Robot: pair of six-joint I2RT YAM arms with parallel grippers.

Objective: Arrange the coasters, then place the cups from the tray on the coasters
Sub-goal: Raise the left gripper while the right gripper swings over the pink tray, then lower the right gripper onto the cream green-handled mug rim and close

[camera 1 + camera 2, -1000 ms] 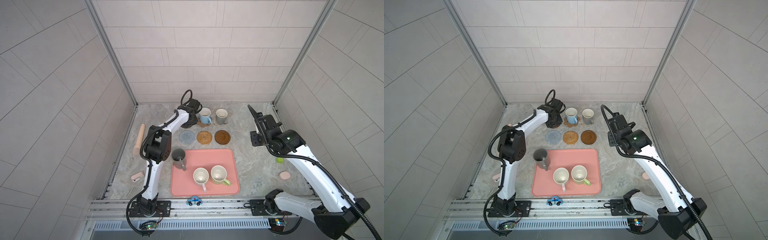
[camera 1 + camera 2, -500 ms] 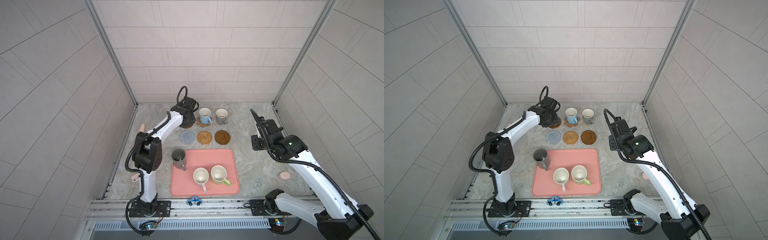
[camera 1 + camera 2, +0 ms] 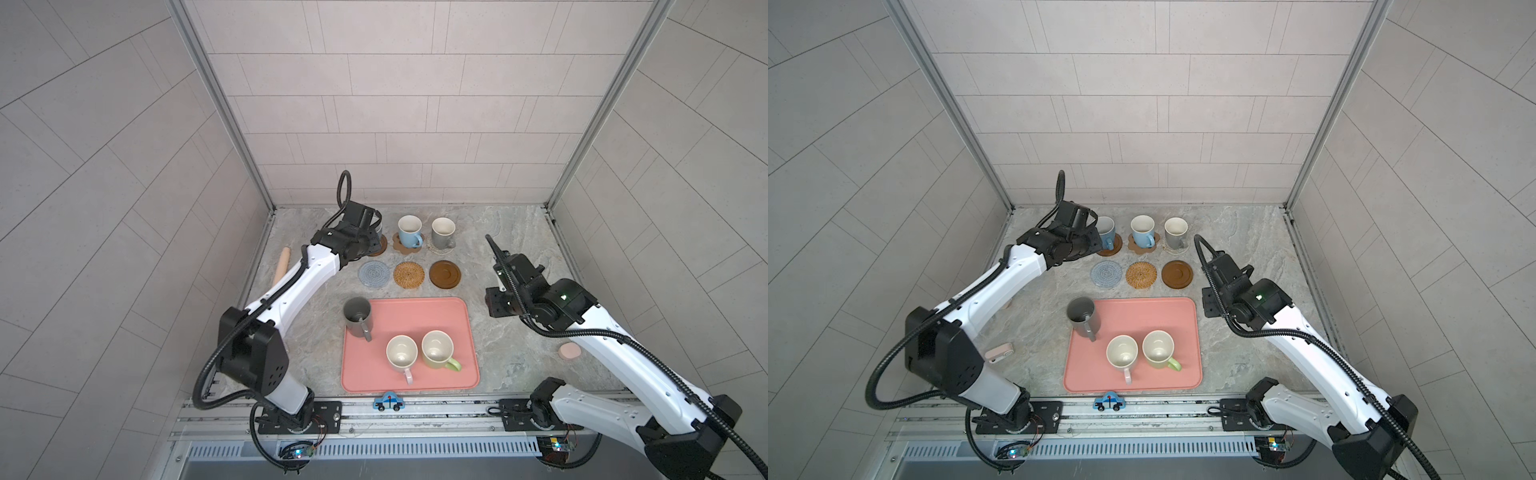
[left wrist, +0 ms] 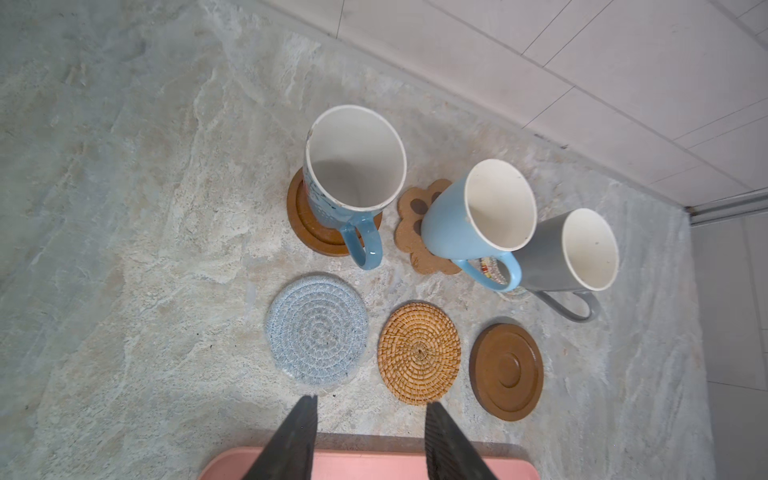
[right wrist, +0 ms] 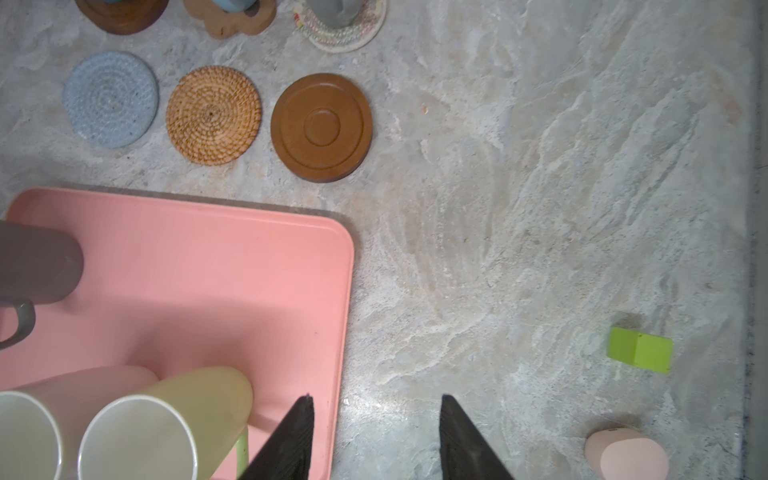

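The yellow-green mug's handle [image 3: 454, 365] points away from the pink mug. My right gripper should keep moving toward that handle until its open fingers are around it.
Three cups stand on the back row of coasters: a patterned blue mug [image 4: 353, 166] on a dark brown disc [image 4: 307, 224], a blue mug [image 3: 409, 230] on the paw-print mat [image 4: 415, 208], and a grey mug [image 3: 442, 232] on the cream woven mat [image 5: 353, 33]. The front row is bare: grey-blue woven [image 3: 374, 273], golden rattan [image 3: 409, 274], dark brown disc [image 3: 445, 274]. The tray [image 3: 419, 316] holds a dark grey mug [image 3: 357, 318], a pink mug [image 3: 401, 353] and a yellow-green mug [image 3: 437, 350]. My left gripper [image 4: 370, 401] hangs open and empty, back from the patterned mug. My right gripper [image 5: 376, 399] is open and empty over the tray's right edge.
A wooden rolling pin [image 3: 282, 259] lies by the left wall. A toy car [image 3: 389, 402] sits at the front rail. A pink disc [image 3: 569, 351] and a green block [image 5: 640, 349] lie at the right. A small pink object [image 3: 1000, 353] rests at the front left.
My left gripper has let go of the patterned blue mug on the brown disc, drawn back leftward and toward the front, and widened. The right arm has shifted slightly.
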